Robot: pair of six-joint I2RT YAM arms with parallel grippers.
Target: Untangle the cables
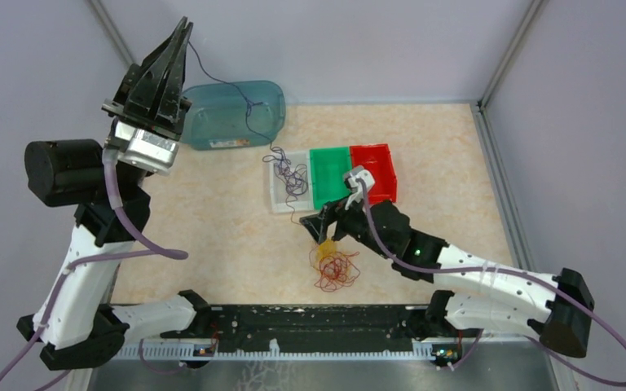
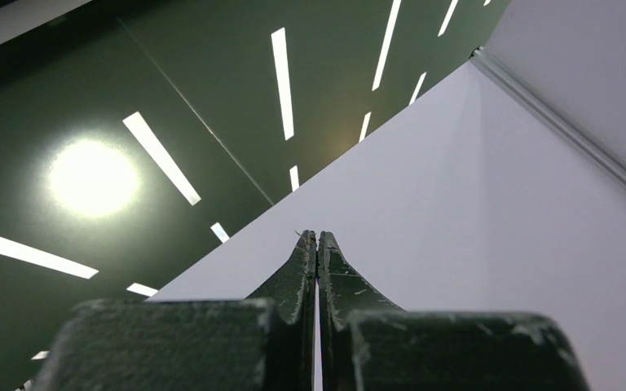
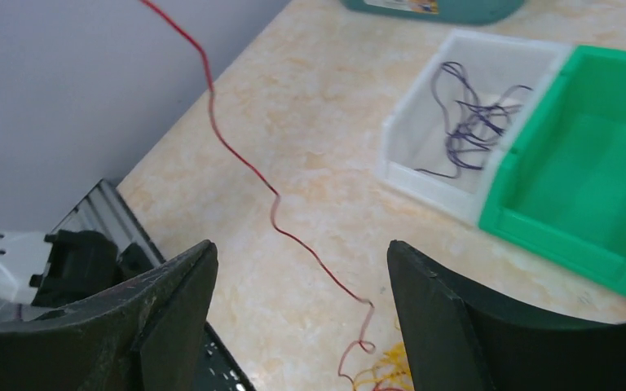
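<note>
I expect the end of the red cable (image 3: 241,158) to stay curled and stick out when I pull it free, because the cable keeps its kinks (image 3: 275,199) as it rises.
My left gripper (image 1: 186,26) is raised high at the back left and shut (image 2: 317,236) on a thin purple cable (image 1: 249,106). That cable hangs slanting down through the air, its lower end caught on a red strand, while a separate purple cable lies in a loose clump (image 3: 473,122) in the white bin (image 1: 271,183). My right gripper (image 1: 319,230) stands open (image 3: 301,244) just above a yellow cable clump (image 1: 326,251) (image 3: 383,371) tangled with a curly red cable (image 1: 338,273). One red strand (image 3: 244,163) rises between the open fingers and leaves the top of the right wrist view.
A green bin (image 1: 332,175) (image 3: 587,187) and a red bin (image 1: 375,167) stand right of the white one. A teal tub (image 1: 232,114) lies at the back. Grey walls close three sides. The black base rail (image 1: 310,326) runs along the near edge.
</note>
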